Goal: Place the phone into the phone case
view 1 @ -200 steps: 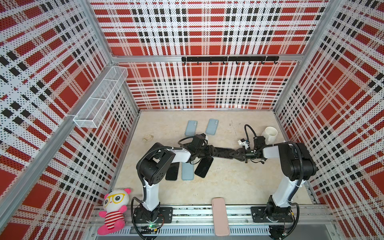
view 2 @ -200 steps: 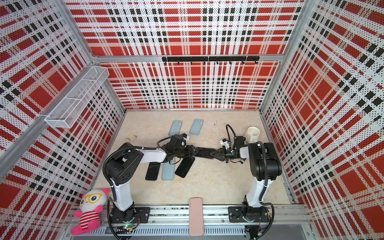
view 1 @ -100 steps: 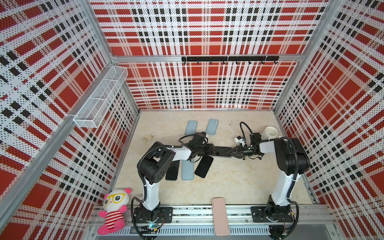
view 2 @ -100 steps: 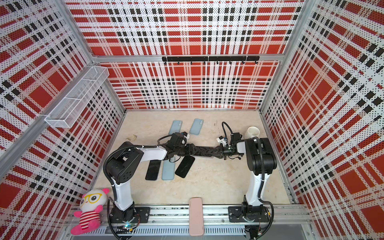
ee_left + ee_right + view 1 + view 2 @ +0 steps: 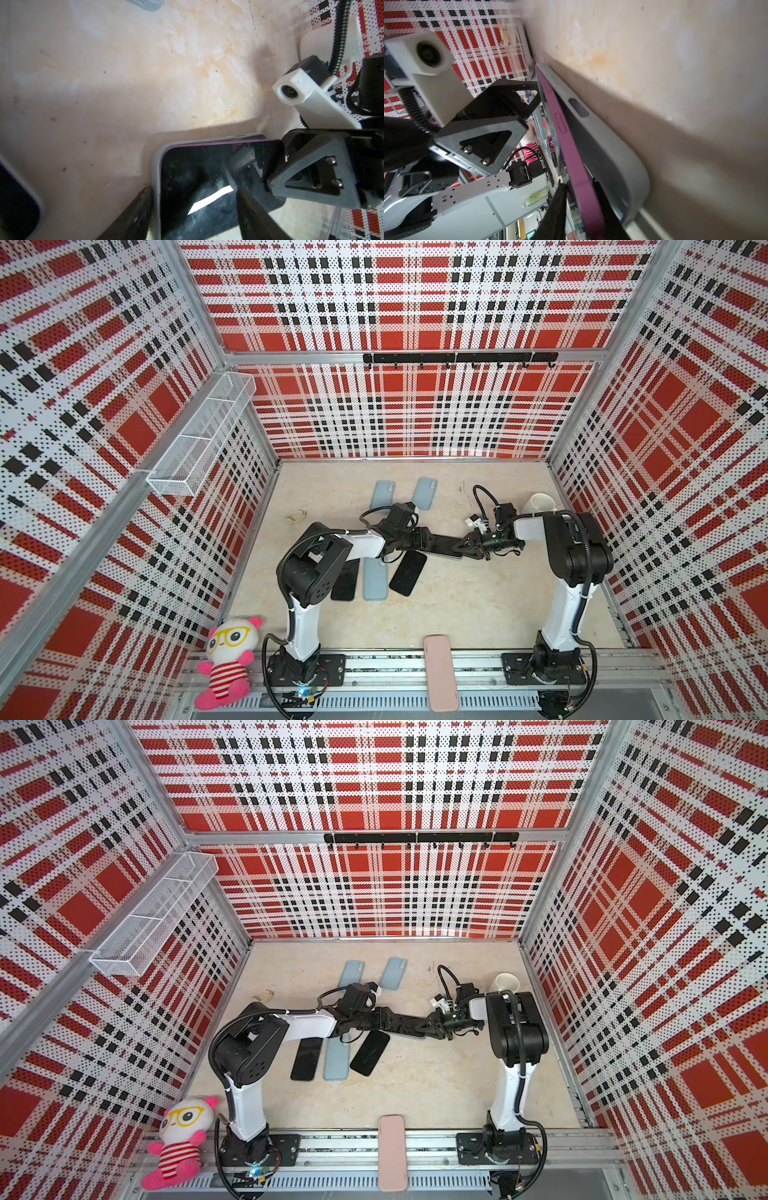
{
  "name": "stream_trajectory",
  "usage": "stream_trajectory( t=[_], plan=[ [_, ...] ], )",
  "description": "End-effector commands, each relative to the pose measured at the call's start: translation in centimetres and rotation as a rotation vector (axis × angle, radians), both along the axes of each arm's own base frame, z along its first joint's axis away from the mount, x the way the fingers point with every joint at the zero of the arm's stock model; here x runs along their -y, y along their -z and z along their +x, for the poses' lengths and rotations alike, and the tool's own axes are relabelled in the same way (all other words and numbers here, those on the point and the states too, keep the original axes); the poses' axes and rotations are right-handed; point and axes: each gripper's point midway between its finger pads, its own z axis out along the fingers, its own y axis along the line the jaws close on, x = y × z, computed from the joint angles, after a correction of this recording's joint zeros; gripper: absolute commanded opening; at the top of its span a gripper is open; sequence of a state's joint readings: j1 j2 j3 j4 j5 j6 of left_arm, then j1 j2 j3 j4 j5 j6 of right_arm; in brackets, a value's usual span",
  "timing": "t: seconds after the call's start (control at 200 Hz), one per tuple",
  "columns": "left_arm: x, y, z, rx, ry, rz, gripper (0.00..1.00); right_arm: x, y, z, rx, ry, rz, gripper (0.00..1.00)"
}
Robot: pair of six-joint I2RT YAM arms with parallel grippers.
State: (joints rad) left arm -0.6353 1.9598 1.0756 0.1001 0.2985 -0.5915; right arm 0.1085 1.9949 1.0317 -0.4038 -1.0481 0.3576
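Observation:
The phone's raised end and the case have a finger between them. Next, my right gripper moves back out, closes and pushes that end point(image 5: 271, 155) down into the case.
The phone point(image 5: 440, 546), with a black screen and a purple rim, lies mid-table, partly set into a grey phone case point(image 5: 155, 187) and tilted up at one end. In both top views it bridges my two grippers. My left gripper point(image 5: 419, 541) point(image 5: 193, 191) is at the case's left end, one finger outside it and one over the screen. My right gripper point(image 5: 462, 548) point(image 5: 579, 182) is on the phone's raised end point(image 5: 571, 145), one finger on the screen and one between the phone and the case point(image 5: 612, 155).
Two black phones point(image 5: 409, 572) point(image 5: 345, 578) and a blue case point(image 5: 376, 580) lie under the left arm. Two more blue cases point(image 5: 382, 495) point(image 5: 424, 493) lie further back. A white cup point(image 5: 542, 502) stands at the right, with a pink case point(image 5: 440, 678) and a plush toy point(image 5: 228, 659) at the front rail.
My right gripper has moved left toward the left gripper, and both have shifted slightly toward the back. The phone stays between them.

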Motion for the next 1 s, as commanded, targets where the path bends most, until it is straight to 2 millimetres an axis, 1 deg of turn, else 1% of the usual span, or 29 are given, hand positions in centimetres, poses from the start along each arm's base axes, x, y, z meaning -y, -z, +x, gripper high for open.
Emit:
stream_trajectory(
  t=[0.0, 0.215, 0.321, 0.406, 0.471, 0.641, 0.716, 0.777, 0.872, 0.942, 0.997],
  plan=[
    [-0.6, 1.7, -0.9, -0.025, 0.006, 0.096, 0.59, 0.4, -1.0, 0.2, 0.039, -0.025, -0.090, 0.28],
    [-1.7, 3.7, -0.7, -0.030, -0.017, 0.198, 0.50, 1.6, -2.5, 1.0, 0.064, -0.017, -0.210, 0.34],
    [-2.1, 4.7, -0.6, -0.050, -0.023, 0.227, 0.46, 2.5, -2.6, 1.2, 0.061, -0.007, -0.287, 0.35],
    [-2.1, 5.3, -0.5, -0.059, -0.028, 0.229, 0.43, 2.9, -3.0, 1.2, 0.062, -0.005, -0.318, 0.35],
    [-2.1, 5.6, -0.6, -0.064, -0.026, 0.230, 0.40, 3.2, -3.3, 1.3, 0.065, 0.002, -0.339, 0.35],
    [-2.2, 5.9, -0.7, -0.067, -0.029, 0.231, 0.38, 4.0, -4.1, 1.6, 0.088, 0.011, -0.403, 0.35],
    [-2.3, 6.0, -0.8, -0.070, -0.034, 0.232, 0.38, 4.5, -4.1, 1.6, 0.093, 0.019, -0.437, 0.34],
    [-2.3, 5.9, -0.9, -0.071, -0.037, 0.226, 0.38, 4.8, -3.9, 1.4, 0.092, 0.031, -0.454, 0.31],
    [-2.2, 5.7, -1.1, -0.073, -0.041, 0.212, 0.38, 4.6, -3.5, 1.2, 0.103, 0.054, -0.437, 0.27],
    [-2.2, 5.6, -1.1, -0.074, -0.039, 0.208, 0.37, 4.6, -2.6, 0.9, 0.085, 0.055, -0.429, 0.23],
    [-2.1, 5.5, -1.1, -0.075, -0.037, 0.204, 0.37, 4.6, -2.0, 0.9, 0.080, 0.057, -0.437, 0.22]
  ],
)
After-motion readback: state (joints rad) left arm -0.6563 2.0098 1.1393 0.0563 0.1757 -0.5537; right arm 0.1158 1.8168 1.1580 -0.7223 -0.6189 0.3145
